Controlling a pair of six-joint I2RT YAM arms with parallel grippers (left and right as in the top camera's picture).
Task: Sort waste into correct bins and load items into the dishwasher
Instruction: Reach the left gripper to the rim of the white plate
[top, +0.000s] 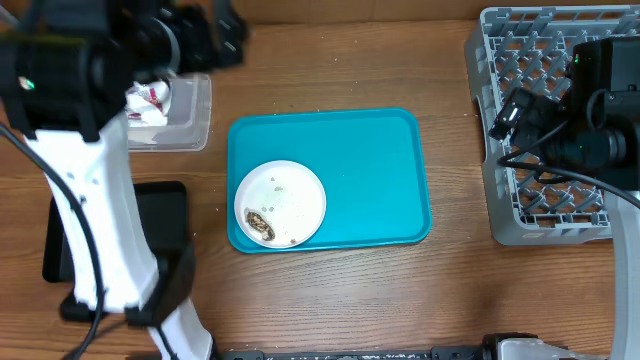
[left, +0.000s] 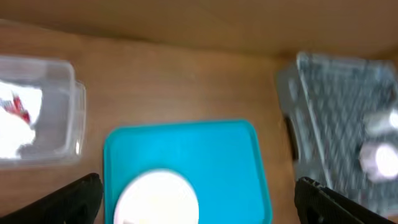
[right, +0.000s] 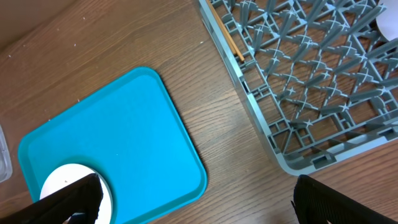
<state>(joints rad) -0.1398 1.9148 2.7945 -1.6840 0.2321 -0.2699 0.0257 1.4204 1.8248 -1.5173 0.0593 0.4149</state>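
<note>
My left gripper should go on to the white plate's rim facing the dish rack before it closes, until its fingers are on both sides of the plate's rim, because the rim there is clear of the food scrap.
A white flat plate lies on the teal serving tray, with a brown food scrap and a large heap of rice on it. The clear tub at the back left holds the crumpled napkin and the red wrapper. My left gripper is open and empty, high above the back left of the table; the left wrist view is blurred. My right gripper is open and empty, above the table between the tray and the grey dish rack. A chopstick lies in the rack.
The black tray lies at the left, partly hidden by my left arm. My right arm hangs over the dish rack. White dishes show blurred in the rack. Bare wooden table surrounds the teal tray.
</note>
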